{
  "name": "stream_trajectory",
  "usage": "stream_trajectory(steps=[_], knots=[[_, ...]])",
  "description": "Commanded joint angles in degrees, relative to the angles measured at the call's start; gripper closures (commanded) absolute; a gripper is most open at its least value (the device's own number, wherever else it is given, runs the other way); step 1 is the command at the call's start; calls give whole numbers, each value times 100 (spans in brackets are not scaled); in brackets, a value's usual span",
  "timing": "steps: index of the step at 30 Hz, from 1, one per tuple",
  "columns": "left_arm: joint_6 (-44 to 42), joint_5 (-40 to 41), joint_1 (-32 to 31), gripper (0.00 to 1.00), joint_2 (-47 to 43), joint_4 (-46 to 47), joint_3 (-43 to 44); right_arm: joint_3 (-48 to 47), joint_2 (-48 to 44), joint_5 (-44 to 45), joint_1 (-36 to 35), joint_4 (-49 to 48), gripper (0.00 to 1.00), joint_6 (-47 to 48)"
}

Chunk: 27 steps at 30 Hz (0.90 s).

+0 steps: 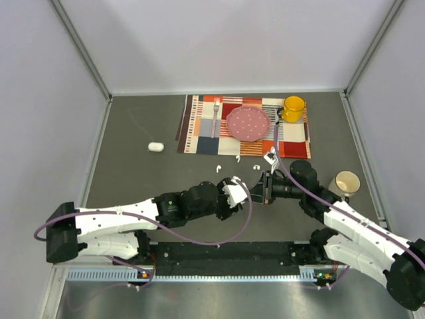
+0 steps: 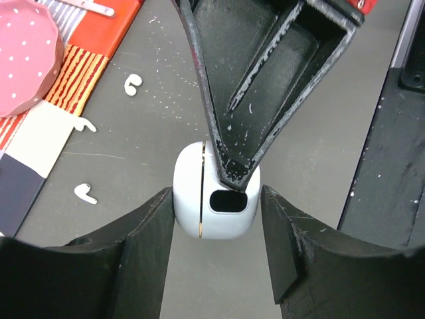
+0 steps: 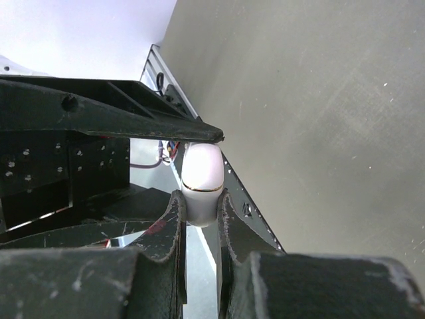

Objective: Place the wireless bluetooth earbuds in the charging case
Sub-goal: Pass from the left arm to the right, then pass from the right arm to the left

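Note:
Both halves would get squeezed across the gold seam by the ends of my left gripper's fingers, so my left gripper should move back and grab just the free half from another side.
A white charging case with a thin gold seam is gripped by my right gripper, which is shut on its sides and holds it above the table. In the left wrist view the case sits between the open jaws of my left gripper, and they flank it closely on both sides. A right finger presses on its top. Three tiny white earbuds lie on the table beyond: one, one and one. In the top view the grippers, left and right, meet at mid table.
A striped placemat at the back holds a pink plate, a fork and a yellow mug. A second white case lies at the left. A beige cup stands at the right.

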<state>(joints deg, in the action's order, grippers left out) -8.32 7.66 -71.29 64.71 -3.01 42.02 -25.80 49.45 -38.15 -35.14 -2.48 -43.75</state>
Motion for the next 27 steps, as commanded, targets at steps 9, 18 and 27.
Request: stream_trajectory(steps=[9, 18, 27], knots=[[550, -81, -43, 1, -151, 125, 324, 146, -251, 527, -72, -508, 100, -46], [1040, 244, 211, 1, -1257, 670, -554, 304, -392, 871, -72, -727, 100, -11], [2465, -2663, 2380, 1, -2436, 1784, -1529, 471, -1024, 1205, -72, -886, 100, 287]])
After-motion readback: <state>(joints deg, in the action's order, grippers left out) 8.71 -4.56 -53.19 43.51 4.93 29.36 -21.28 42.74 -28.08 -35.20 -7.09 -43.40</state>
